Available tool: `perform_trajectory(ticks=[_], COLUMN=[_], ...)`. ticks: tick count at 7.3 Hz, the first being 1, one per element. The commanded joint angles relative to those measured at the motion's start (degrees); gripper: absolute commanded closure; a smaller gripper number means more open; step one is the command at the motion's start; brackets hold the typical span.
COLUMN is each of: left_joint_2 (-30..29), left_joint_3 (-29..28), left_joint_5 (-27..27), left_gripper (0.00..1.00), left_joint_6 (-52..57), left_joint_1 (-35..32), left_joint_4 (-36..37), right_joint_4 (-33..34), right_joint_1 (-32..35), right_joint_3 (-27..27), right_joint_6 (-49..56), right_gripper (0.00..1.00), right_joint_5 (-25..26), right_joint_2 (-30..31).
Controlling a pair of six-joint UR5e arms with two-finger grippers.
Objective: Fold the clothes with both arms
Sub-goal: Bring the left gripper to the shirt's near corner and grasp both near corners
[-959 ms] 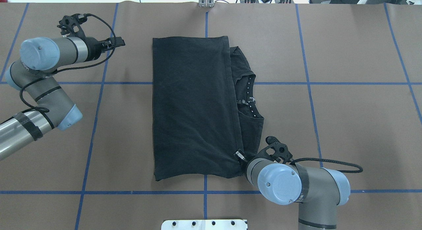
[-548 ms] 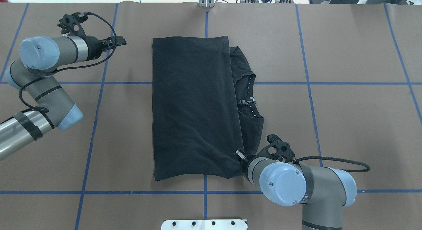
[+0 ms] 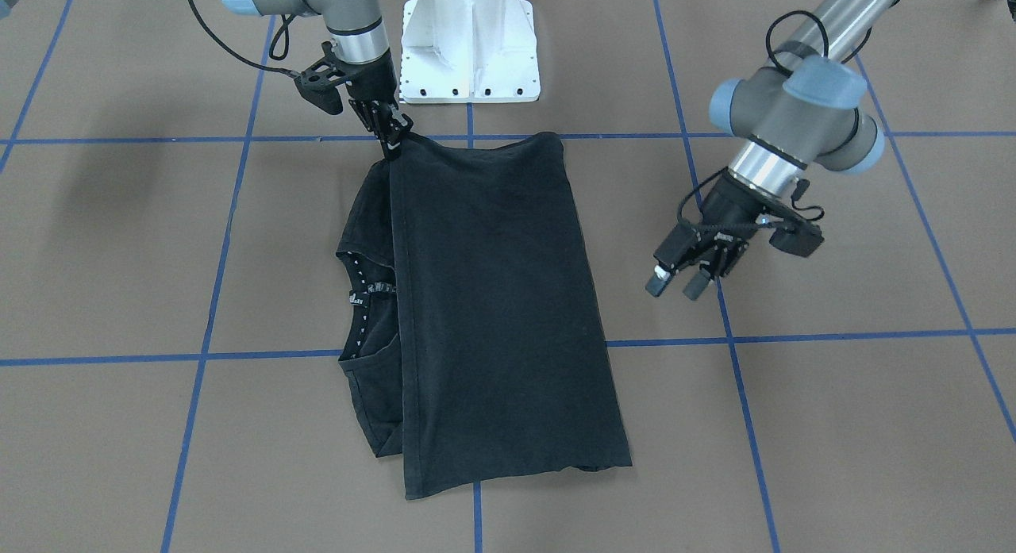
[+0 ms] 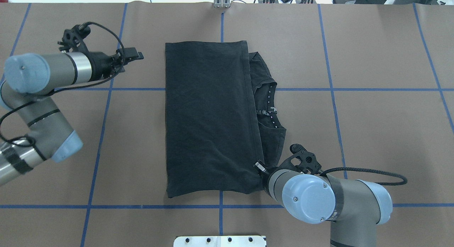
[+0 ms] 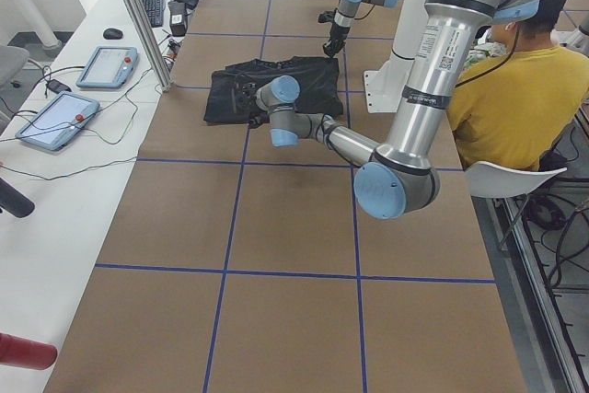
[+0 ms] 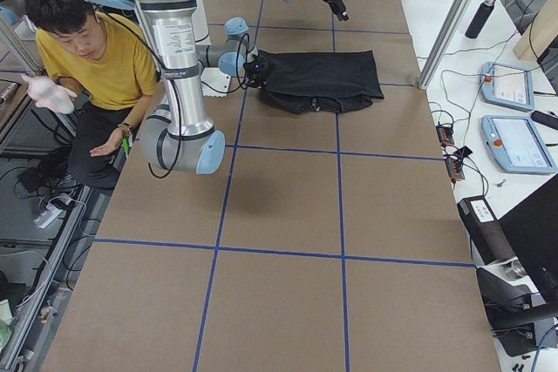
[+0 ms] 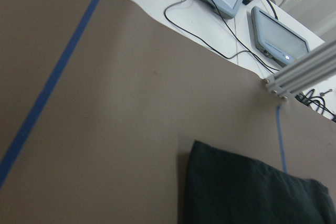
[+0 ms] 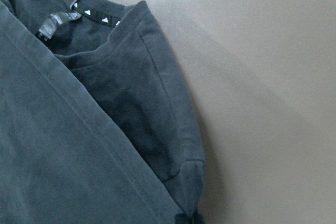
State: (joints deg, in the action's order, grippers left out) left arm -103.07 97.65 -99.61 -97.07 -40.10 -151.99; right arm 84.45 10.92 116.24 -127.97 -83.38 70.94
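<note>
The black shirt's far end (image 3: 514,462) is lying flat and free, so the whole shirt (image 3: 495,315) will slide along when the robot pulls the shirt's raised edge back.
The black T-shirt (image 4: 209,119) lies folded lengthwise in the middle of the table, its neck band with white marks (image 4: 271,105) showing at the right edge. A logo print shows on the neck band. My right gripper (image 4: 258,166) is shut on the folded hem corner nearest the robot; the front view (image 3: 393,143) shows it pinching that corner, slightly lifted. The right wrist view shows the collar (image 8: 79,9) and a sleeve. My left gripper (image 3: 675,286) is open and empty, above bare table beside the shirt's far end; in the overhead view (image 4: 139,55) it stands left of the shirt's far-left corner.
The table is brown with blue tape grid lines (image 4: 106,89). The white pedestal base (image 3: 468,45) stands at the robot's edge. An aluminium post (image 4: 221,0) is at the far edge. An operator in yellow (image 6: 96,50) sits beside the robot. Tablets (image 5: 55,117) lie off the table.
My left arm has swung, bringing its gripper slightly toward the shirt and nearer the robot. My right arm has shifted a little right with the corner; the shirt has moved slightly right.
</note>
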Motion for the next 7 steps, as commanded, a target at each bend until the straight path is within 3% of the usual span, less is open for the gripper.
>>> perform_trajectory(ticks=[1, 3, 5, 7], left_joint_2=[6.6, 6.6, 6.6, 5.7], left_joint_3=[11.0, 10.7, 8.4, 7.3], left_joint_5=[-0.3, 0.1, 5.4, 5.7], left_gripper=[0.00, 0.01, 0.01, 0.03], left_joint_6=[-5.8, -19.1, -19.5, -21.7], left_joint_1=[7.2, 13.9, 20.0, 23.5], left_joint_4=[0.0, 0.3, 0.3, 0.4], right_joint_4=[0.1, 0.2, 0.2, 0.1], right_joint_1=[0.1, 0.1, 0.1, 0.0], right_joint_3=[0.5, 2.0, 2.9, 2.9], right_joint_6=[0.0, 0.0, 0.1, 0.0], right_gripper=[1.00, 1.00, 1.00, 1.00], right_joint_5=[0.0, 0.0, -0.1, -0.1], right_joint_2=[0.4, 1.5, 2.4, 2.4])
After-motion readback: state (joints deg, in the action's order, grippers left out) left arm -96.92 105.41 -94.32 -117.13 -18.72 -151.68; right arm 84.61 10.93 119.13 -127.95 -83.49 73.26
